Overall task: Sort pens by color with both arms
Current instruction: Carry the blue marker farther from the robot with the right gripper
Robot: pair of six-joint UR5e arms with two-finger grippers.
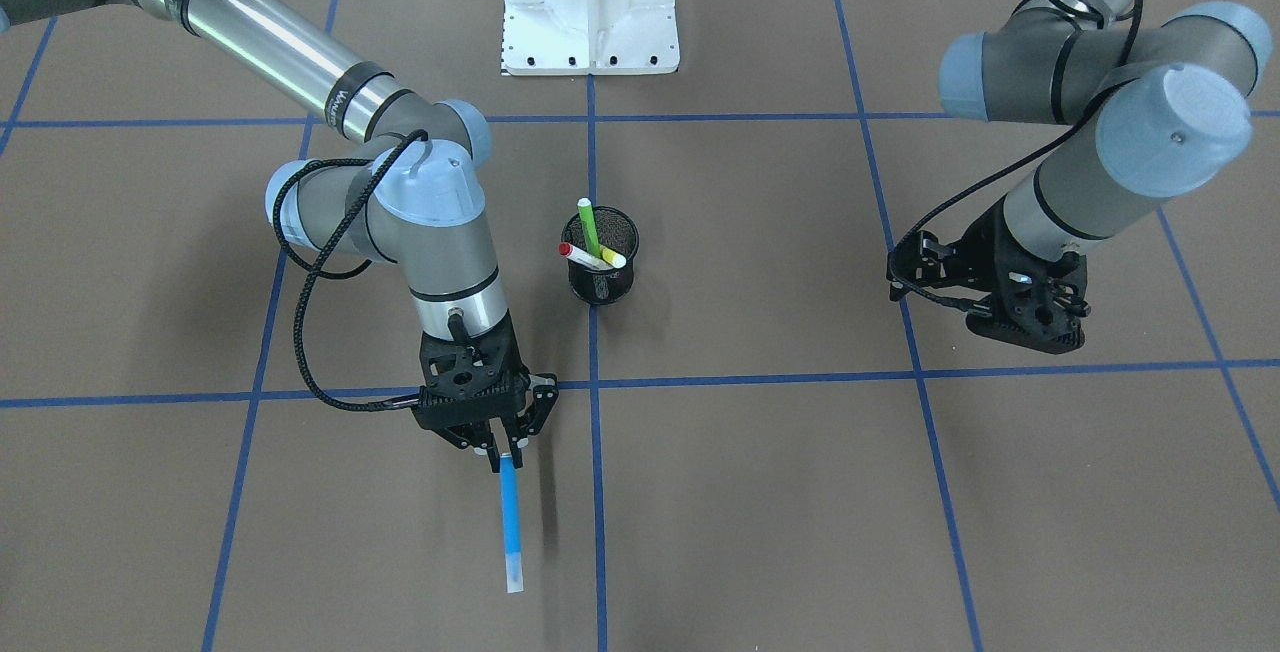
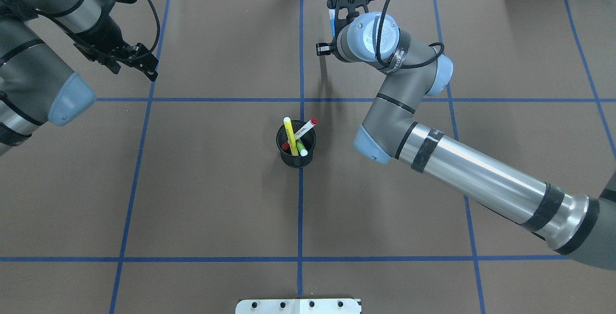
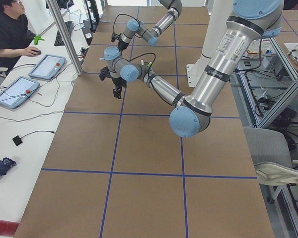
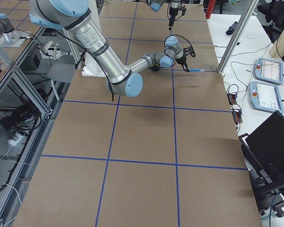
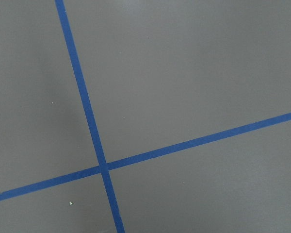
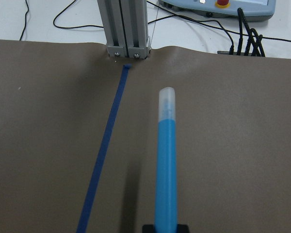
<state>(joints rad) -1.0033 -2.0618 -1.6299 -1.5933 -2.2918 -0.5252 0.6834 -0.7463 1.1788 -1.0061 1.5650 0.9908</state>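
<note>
The blue pen (image 1: 511, 520) is almost level above open brown table (image 1: 486, 546) and clear of the cup. My right gripper keeps lowering it and lets go once the pen lies flat.
My right gripper (image 1: 497, 452) is shut on one end of the blue pen (image 1: 511, 522) and holds it nearly level, a little above the table near the far edge. The pen points away from the robot and also shows in the right wrist view (image 6: 166, 165). The black mesh cup (image 1: 601, 284) stands at the table's middle. It holds the green pen (image 1: 588, 226), the yellow pen (image 1: 612, 257) and the white pen with red ends (image 1: 578, 255). My left gripper (image 2: 137, 66) is open and empty above bare table, far from the cup.
The brown table is marked with a blue tape grid (image 5: 103, 167). The white base pedestal (image 1: 590, 7) stands on the robot's side. An aluminium post (image 6: 124, 26) rises at the far edge ahead of the blue pen. An operator (image 3: 7, 34) sits beyond that edge.
</note>
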